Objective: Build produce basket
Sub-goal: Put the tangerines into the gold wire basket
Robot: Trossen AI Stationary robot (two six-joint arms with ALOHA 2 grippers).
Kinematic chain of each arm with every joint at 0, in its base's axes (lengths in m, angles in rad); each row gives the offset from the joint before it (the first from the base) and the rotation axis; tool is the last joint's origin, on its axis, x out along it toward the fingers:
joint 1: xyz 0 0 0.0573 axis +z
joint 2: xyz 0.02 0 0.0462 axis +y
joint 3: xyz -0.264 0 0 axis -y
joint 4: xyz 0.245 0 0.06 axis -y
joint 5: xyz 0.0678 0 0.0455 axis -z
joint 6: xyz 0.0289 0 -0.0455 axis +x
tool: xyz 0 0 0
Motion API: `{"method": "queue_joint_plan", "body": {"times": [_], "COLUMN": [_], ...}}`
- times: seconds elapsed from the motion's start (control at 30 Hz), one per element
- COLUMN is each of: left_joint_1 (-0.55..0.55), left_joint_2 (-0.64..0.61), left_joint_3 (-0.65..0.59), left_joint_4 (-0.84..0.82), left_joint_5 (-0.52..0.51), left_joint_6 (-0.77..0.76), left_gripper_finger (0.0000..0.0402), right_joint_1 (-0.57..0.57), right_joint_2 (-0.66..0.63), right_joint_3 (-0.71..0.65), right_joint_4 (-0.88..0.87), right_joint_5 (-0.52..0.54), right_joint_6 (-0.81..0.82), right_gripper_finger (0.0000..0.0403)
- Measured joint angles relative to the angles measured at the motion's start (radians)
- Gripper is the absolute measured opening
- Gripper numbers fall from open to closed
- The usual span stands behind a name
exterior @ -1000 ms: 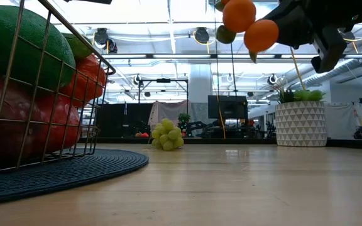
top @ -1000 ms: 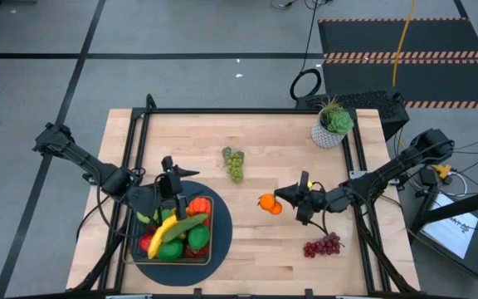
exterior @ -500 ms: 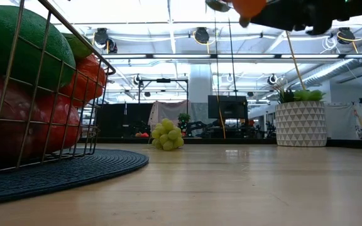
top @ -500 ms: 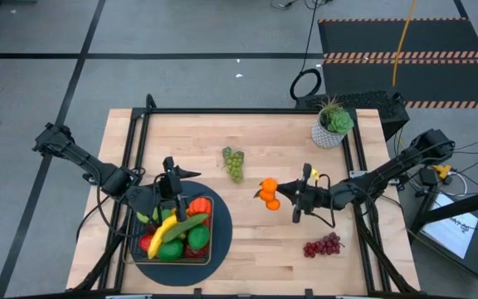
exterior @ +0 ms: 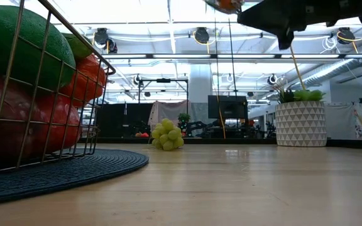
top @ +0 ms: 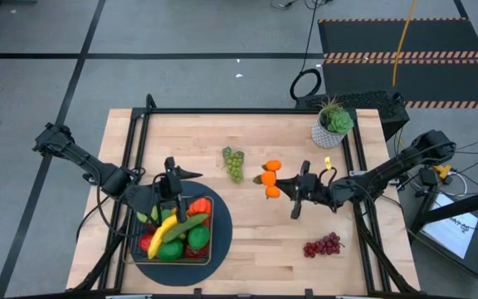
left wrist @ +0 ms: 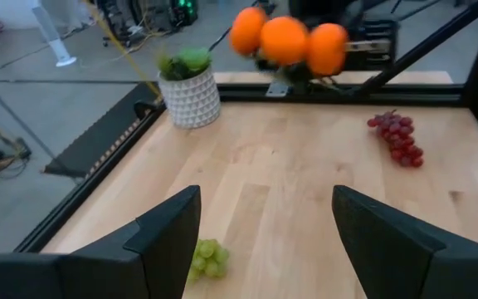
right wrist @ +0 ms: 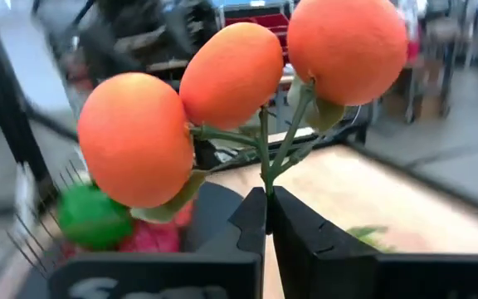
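The oranges (top: 273, 165) stick out of my right gripper toward the open fingers of my left gripper, which should go on reaching until it closes on the cluster (top: 268, 178).
The wire basket (top: 179, 234) stands on a round dark mat and holds a banana (top: 163, 232) with green and red produce; it fills the left of the low view (exterior: 24, 94). My left gripper (top: 177, 176) hangs open above the basket's far edge, its fingers (left wrist: 168, 237) holding nothing. My right gripper (top: 283, 186) is at mid-table, shut on a cluster of three oranges (top: 270, 178) on a green stem, seen close up (right wrist: 231, 75). Green grapes (top: 234, 163) and purple grapes (top: 323, 246) lie on the table. My right gripper pinches the oranges' green stem (right wrist: 265, 178) at its lower end between its two fingertips (right wrist: 251, 218). The fingers come in level from the table's right side. The cluster is lifted clear of the table, and the three oranges fan out beyond the fingertips.
A potted plant (top: 333, 124) in a white patterned pot stands at the far right corner. Bare wood lies between the basket and the right gripper. A black frame rail (top: 247, 110) runs along the table's far edge.
My right gripper has rolled about its own axis and risen slightly, staying shut. The orange cluster has swung with it from the near side of the fingers up and toward the far edge, almost leaving the top of the low view.
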Motion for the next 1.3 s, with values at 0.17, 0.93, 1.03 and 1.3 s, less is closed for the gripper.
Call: {"method": "queue_joint_plan", "body": {"times": [0.17, 0.93, 1.03, 1.3], "left_joint_1": [0.003, 0.234, 0.260, 0.286], "left_joint_2": [0.044, 0.421, 0.458, 0.488], "left_joint_3": [0.000, 0.000, 0.000, 0.000], "left_joint_4": [0.100, 0.851, 0.886, 0.915], "left_joint_5": [0.028, 0.468, 0.471, 0.524], "left_joint_6": [0.072, 0.107, 0.090, 0.133], "left_gripper_finger": [0.0273, 0.0273, 0.0273, 0.0273], "right_joint_1": [-0.038, -0.073, -0.079, -0.082], "right_joint_2": [0.001, 0.274, 0.322, 0.361], "right_joint_3": [0.000, 0.032, 0.079, 0.140], "right_joint_4": [0.016, 0.491, 0.495, 0.479], "right_joint_5": [0.000, -0.317, -0.353, -0.369], "right_joint_6": [0.309, 0.187, 0.171, 0.166], "right_gripper_finger": [0.0006, 0.0006, 0.0006, 0.0006]}}
